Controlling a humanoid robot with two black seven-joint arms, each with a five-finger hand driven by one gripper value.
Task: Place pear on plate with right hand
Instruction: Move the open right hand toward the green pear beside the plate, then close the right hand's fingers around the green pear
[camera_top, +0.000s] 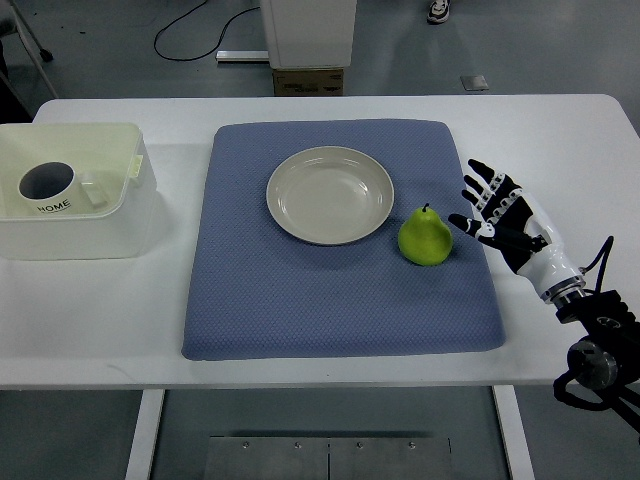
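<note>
I can see my right gripper's spread thumb and fingers facing the green pear's free side (443, 244). I should keep moving in until they are around the pear's round body (424, 241), then close them.
A green pear (425, 238) stands upright on the blue mat (340, 290), just to the right of a beige plate (330, 194) and close to its rim. My right hand (497, 212) is a little to the right of the pear, fingers spread and open, holding nothing. Its thumb tip is a short gap from the pear. The plate holds nothing. My left hand is out of view.
A translucent white bin (75, 190) at the table's left holds a white mug (47, 185). The white table (560, 140) extends beyond the mat on all sides. A cardboard box (308, 80) and cables lie on the floor behind.
</note>
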